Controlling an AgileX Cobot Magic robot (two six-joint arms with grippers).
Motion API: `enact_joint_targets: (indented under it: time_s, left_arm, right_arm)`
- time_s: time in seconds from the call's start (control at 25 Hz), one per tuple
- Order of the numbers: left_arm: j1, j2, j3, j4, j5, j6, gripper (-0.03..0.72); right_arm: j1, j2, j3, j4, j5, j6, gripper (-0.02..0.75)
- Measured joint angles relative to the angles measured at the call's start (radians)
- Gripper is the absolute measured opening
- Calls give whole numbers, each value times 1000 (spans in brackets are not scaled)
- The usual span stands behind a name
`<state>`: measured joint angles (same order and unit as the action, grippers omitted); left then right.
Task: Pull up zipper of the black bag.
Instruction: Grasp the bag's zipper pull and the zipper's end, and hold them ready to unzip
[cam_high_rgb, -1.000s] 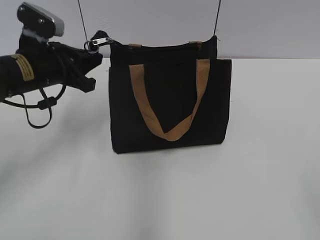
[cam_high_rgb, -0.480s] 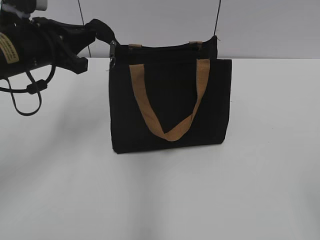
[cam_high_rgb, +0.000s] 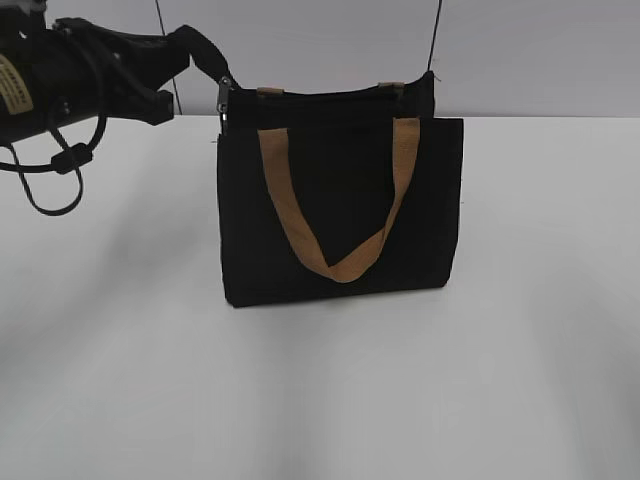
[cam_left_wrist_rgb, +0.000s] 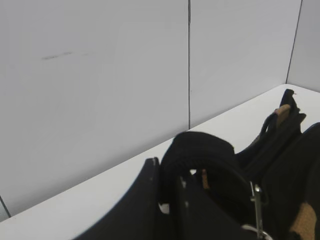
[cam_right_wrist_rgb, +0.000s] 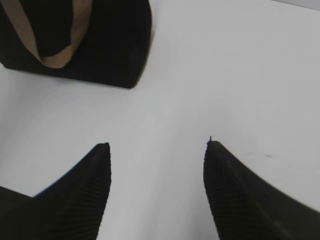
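The silver pull tab hangs at the corner where the black fabric loop starts. It should slide across the top of the bag when I pull.
The black bag stands upright on the white table, its tan handle hanging down the front. The zipper, a silver pull tab, hangs at the bag's top left corner. A black fabric loop runs from it up to my left gripper, which is shut on the loop, up and left of the bag. In the left wrist view the loop arches over the shut jaws, with the pull tab and the bag to the right. My right gripper is open and empty above the table, the bag up and to its left.
The white table stretches in front of and to both sides of the bag. A pale wall rises just behind the bag. The left arm's cable hangs in a loop over the table's left side.
My left gripper has moved up and to the left. The silver pull tab, which stuck out to the left by the gripper, now hangs down at the bag's corner. The bag has not moved.
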<state>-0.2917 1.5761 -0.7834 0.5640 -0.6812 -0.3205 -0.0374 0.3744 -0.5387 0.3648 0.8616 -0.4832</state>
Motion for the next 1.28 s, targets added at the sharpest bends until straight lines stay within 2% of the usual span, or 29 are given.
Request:
enact_joint_targets:
  time_s: [0.28,0.48,0.6,0.92,1.28]
  left_arm:
    - [-1,-3,0,3,5,-67,23]
    - [-32,-3,0,3,8,-77,23]
    - [-45,-3,0,3,8,-77,23]
    - [-47,-3,0,-12,8,-80,23]
    - [-47,-3,-49,-77,114,-88,23]
  right_arm:
    - [121,358,-57,354,-99,-390,449]
    - [244,682,-182,623,-108,-722,449]
    - [325,866,-281,730,-110,-859,449]
    - [457,1239,-585,799,-126,-973,449]
    - [507,1480,-831,807,-142,-975,449]
